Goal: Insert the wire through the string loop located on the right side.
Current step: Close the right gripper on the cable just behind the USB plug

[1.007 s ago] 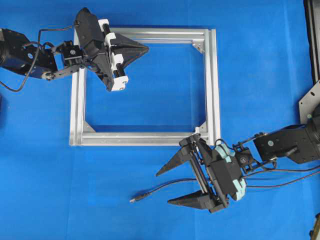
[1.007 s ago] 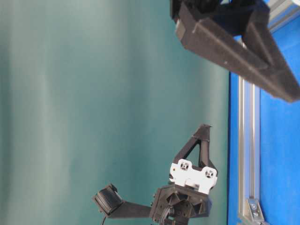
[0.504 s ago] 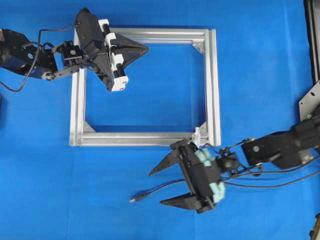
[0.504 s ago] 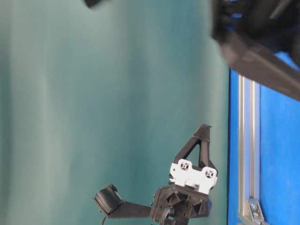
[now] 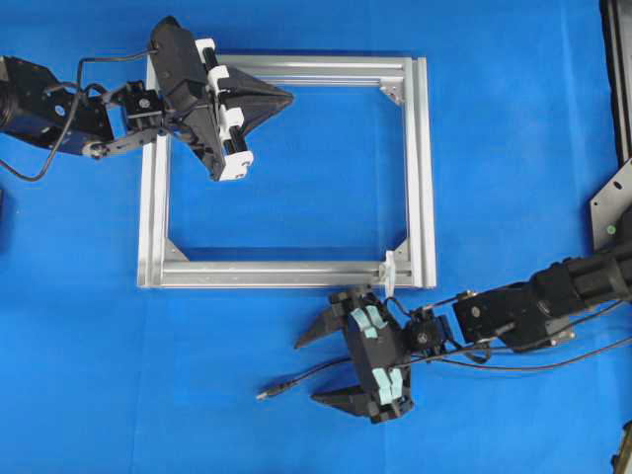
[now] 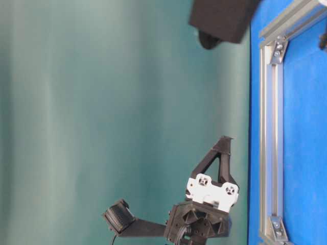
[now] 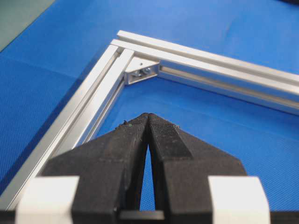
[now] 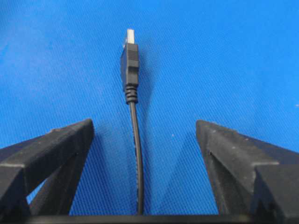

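Note:
The part of the wire behind the plug's ribbed collar is straight, so the plug will keep pointing ahead instead of sagging when I lift the wire.
The wire lies on the blue mat in front of the silver frame, its plug pointing left. My right gripper is open and low, one finger on each side of the cable, touching nothing. In the right wrist view the wire runs up between the spread fingers of the right gripper to the plug with its metal tip. The string loop is a small white bit at the frame's near right corner. My left gripper is shut and empty above the frame's far bar.
The wire trails on under the right arm and over the mat to the right. A grey metal bracket stands at the right edge. The frame's corner bracket lies ahead of the left gripper. In the table-level view the frame runs along the table.
My right gripper has moved left, turned, and dropped towards the mat, so its fingers now straddle the wire. The left arm, the frame and the wire have not moved.

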